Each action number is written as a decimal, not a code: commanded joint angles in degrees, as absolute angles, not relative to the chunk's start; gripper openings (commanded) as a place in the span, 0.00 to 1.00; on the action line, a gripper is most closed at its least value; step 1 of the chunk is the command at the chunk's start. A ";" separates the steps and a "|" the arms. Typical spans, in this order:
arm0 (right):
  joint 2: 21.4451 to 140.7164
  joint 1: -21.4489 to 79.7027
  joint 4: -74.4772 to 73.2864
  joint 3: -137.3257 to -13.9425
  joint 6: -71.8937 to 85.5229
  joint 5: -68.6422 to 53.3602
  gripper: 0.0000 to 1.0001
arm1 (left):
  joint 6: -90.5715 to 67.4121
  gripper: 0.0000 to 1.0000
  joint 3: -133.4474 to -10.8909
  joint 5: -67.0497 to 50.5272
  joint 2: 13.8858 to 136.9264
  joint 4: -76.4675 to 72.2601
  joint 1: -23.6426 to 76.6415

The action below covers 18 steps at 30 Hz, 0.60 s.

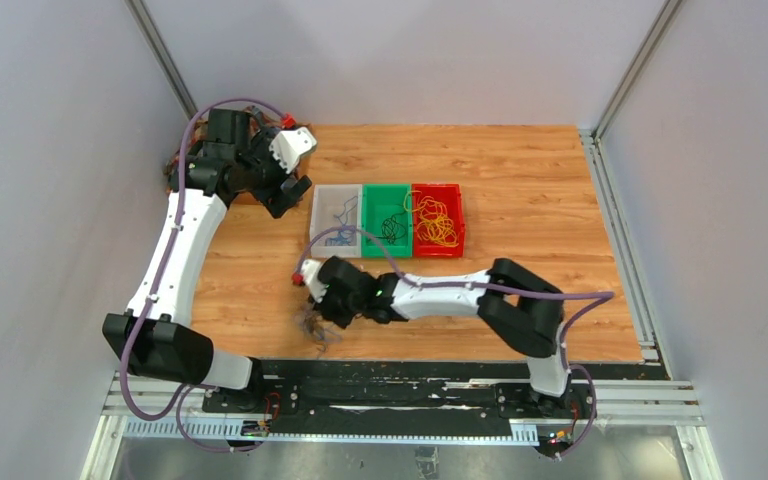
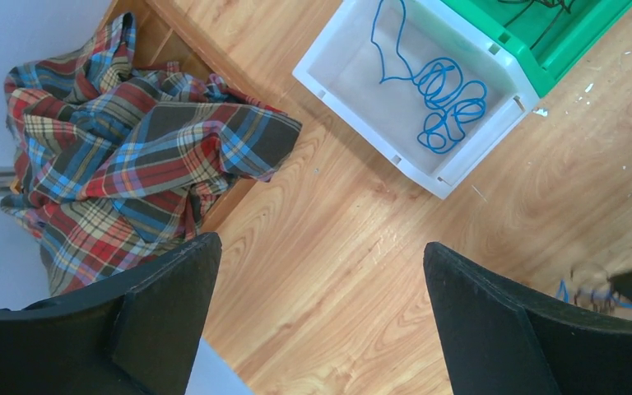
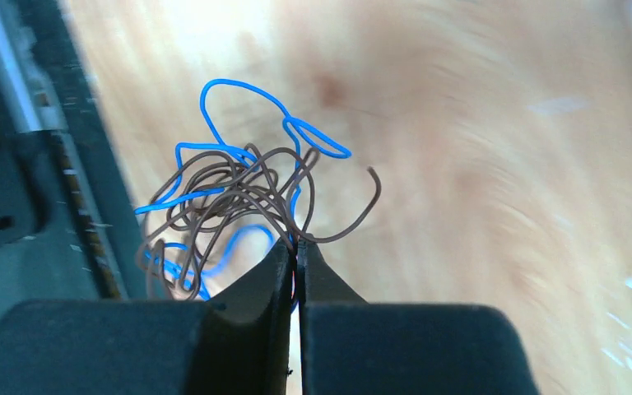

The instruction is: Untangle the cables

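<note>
Next, my left gripper grabs the blue loop sticking out (image 3: pixel 229 82) and pulls it clear, since the blue cable runs through the brown coils (image 3: pixel 229 202) in my right gripper.
A tangle of dark brown and blue cables (image 3: pixel 230 193) hangs at the tips of my right gripper (image 3: pixel 299 245), which is shut on a strand of it. From above, the tangle (image 1: pixel 312 327) lies near the table's front edge under the right gripper (image 1: pixel 312 312). The background in the right wrist view is blurred. A blue cable (image 2: pixel 444 103) lies coiled in the white bin (image 2: pixel 362 136). Black cables (image 1: pixel 392 228) sit in the green bin (image 1: pixel 387 190), yellow ones (image 1: pixel 438 222) in the red bin (image 1: pixel 457 215). My left gripper (image 2: pixel 321 247) is open over bare wood, left of the white bin.
A plaid cloth (image 2: pixel 132 156) is bunched in a wooden box at the table's far left corner, close to the left gripper (image 1: pixel 288 197). The three bins stand side by side mid-table. The black base rail (image 3: pixel 16 189) runs just beyond the front edge beside the tangle.
</note>
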State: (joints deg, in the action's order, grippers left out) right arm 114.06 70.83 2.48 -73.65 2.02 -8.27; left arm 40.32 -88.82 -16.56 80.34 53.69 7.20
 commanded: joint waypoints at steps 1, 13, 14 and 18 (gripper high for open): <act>104.65 65.39 4.88 -68.10 4.16 -5.79 0.01 | 40.67 0.97 -89.73 -19.01 79.87 53.20 6.86; 93.39 58.58 13.42 -55.24 10.68 -9.51 0.01 | 45.55 0.92 -73.59 -40.34 74.07 56.19 8.10; 92.92 58.47 13.97 -54.75 10.72 -9.51 0.01 | 47.63 0.91 -72.39 -41.61 73.50 58.53 8.61; 91.88 58.16 15.63 -53.33 11.06 -9.35 0.01 | 52.29 0.88 -67.72 -44.80 71.85 62.34 10.34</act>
State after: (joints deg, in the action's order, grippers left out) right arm 94.11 59.05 11.18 -54.48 9.47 -8.51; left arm 46.15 -70.59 -37.01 74.61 57.49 8.91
